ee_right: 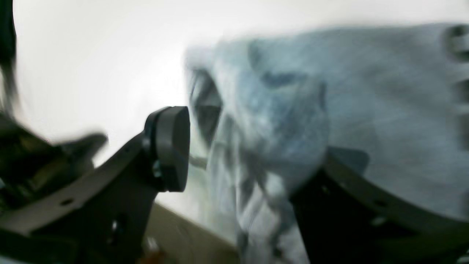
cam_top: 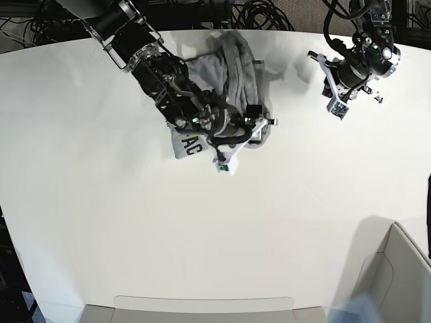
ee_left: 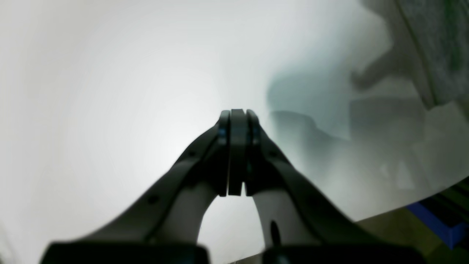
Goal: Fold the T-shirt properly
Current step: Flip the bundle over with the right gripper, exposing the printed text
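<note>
Next, my right gripper backs off before pushing the lettered edge [cam_top: 188, 145] round with closed fingers, because it is reaching across the T-shirt to the end [cam_top: 264, 129] facing my left gripper.
The grey T-shirt [cam_top: 232, 57] lies crumpled at the back middle of the white table [cam_top: 135, 222], with black lettering [cam_top: 192, 145] showing on its near edge. My right gripper [cam_top: 246, 142] is open at the shirt's near end. In the right wrist view the gripper [ee_right: 256, 146] has bunched fabric [ee_right: 366, 91] between its spread fingers and draped over the right one. My left gripper [cam_top: 335, 101] hovers over bare table to the right of the shirt. In the left wrist view it [ee_left: 237, 114] is shut and empty, with the shirt [ee_left: 439, 44] at the far upper right.
A grey box [cam_top: 397, 269] stands at the near right corner and a flat tray [cam_top: 202, 306] at the near edge. Cables [cam_top: 262, 13] hang behind the table. The table's edge and a blue frame [ee_left: 436, 220] show in the left wrist view.
</note>
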Action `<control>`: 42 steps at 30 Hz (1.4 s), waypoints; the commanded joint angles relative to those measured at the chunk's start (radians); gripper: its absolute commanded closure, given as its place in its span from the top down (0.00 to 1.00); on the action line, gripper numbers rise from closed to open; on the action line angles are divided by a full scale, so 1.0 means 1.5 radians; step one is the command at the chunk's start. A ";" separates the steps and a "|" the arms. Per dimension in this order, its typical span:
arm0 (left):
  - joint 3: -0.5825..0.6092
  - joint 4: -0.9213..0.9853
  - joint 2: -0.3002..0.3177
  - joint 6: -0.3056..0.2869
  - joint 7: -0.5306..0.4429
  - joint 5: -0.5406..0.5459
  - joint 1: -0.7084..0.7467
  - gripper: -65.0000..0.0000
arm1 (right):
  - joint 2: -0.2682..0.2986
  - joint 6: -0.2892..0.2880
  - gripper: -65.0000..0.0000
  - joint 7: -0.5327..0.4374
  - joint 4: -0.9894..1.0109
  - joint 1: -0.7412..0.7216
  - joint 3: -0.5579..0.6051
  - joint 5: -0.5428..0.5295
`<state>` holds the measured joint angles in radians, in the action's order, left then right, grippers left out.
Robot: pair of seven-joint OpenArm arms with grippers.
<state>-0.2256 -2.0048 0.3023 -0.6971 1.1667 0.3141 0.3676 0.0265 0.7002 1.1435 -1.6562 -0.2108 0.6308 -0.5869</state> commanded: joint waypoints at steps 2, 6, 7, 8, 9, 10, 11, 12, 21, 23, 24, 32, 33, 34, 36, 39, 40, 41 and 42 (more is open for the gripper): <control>-0.007 -0.010 0.007 -0.001 -0.010 0.004 -0.001 0.00 | -0.007 -0.001 0.47 -0.005 -0.003 -0.014 0.038 -0.008; -0.004 -0.010 0.005 -0.001 -0.010 0.004 -0.001 0.00 | -0.007 -0.001 0.47 -0.029 -0.005 -0.041 0.104 -0.005; -0.004 -0.010 0.005 -0.001 -0.010 0.004 -0.001 0.00 | -0.006 -0.001 0.47 -0.042 -0.005 -0.047 0.112 -0.005; -0.005 -0.010 0.005 -0.001 -0.010 0.004 -0.001 0.00 | -0.006 -0.001 0.47 -0.053 -0.005 -0.052 0.116 -0.005; -0.007 -0.010 0.005 -0.001 -0.010 0.004 -0.001 0.00 | -0.006 -0.001 0.47 -0.066 -0.005 -0.054 0.116 -0.005; -0.008 -0.010 0.005 -0.001 -0.010 0.004 -0.001 0.00 | -0.005 -0.001 0.47 -0.083 -0.006 -0.054 0.116 -0.005; -0.008 -0.010 0.004 -0.001 -0.010 0.004 -0.001 0.00 | -0.002 -0.001 0.47 -0.098 -0.010 -0.054 0.116 -0.005; -0.009 -0.010 0.004 -0.001 -0.010 0.004 -0.001 0.00 | 0.000 -0.001 0.47 -0.117 -0.020 -0.054 0.116 -0.005; -0.035 -0.014 -0.005 -0.001 -0.012 0.004 -0.002 0.00 | 0.138 -0.001 0.47 -0.259 -0.170 -0.044 0.113 -0.009; -0.065 -0.017 -0.034 -0.001 -0.027 0.004 -0.006 0.00 | 0.171 -0.001 0.44 -0.256 -0.185 -0.043 0.108 -0.024; -0.076 -0.022 -0.048 -0.001 -0.046 0.004 -0.011 0.00 | 0.190 -0.001 0.40 -0.256 -0.188 -0.039 0.090 -0.043; -0.060 -0.026 -0.104 -0.001 -0.289 0.006 0.039 0.00 | 0.310 -0.001 0.00 -0.258 -0.198 0.064 -0.116 -0.235; -0.054 -0.026 -0.109 -0.001 -0.336 0.006 0.052 0.00 | 0.335 -0.001 0.00 -0.258 -0.198 0.070 -0.124 -0.257; -0.046 -0.026 -0.112 -0.001 -0.378 0.006 0.066 0.00 | 0.358 -0.001 0.00 -0.259 -0.198 0.077 -0.129 -0.278; -0.029 -0.026 -0.112 -0.001 -0.426 0.006 0.081 0.00 | 0.387 -0.001 0.00 -0.259 -0.198 0.093 -0.144 -0.306; 0.005 -0.026 -0.112 -0.001 -0.433 0.004 0.080 0.00 | 0.415 -0.042 0.00 -0.258 -0.195 0.120 -0.170 -0.324; 0.015 -0.026 -0.112 -0.001 -0.433 0.004 0.080 0.00 | 0.422 -0.062 0.00 -0.258 -0.194 0.127 -0.177 -0.325; 0.025 -0.026 -0.111 -0.001 -0.433 0.004 0.081 0.00 | 0.426 -0.080 0.00 -0.258 -0.193 0.130 -0.181 -0.325; 0.035 -0.026 -0.111 -0.001 -0.433 0.003 0.083 0.00 | 0.428 -0.095 0.00 -0.258 -0.193 0.132 -0.183 -0.325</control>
<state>-0.1715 -2.0274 0.1322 -0.6964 0.5446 0.3065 0.4850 0.6514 0.5606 0.7727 -1.9343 0.0010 0.3698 -1.0744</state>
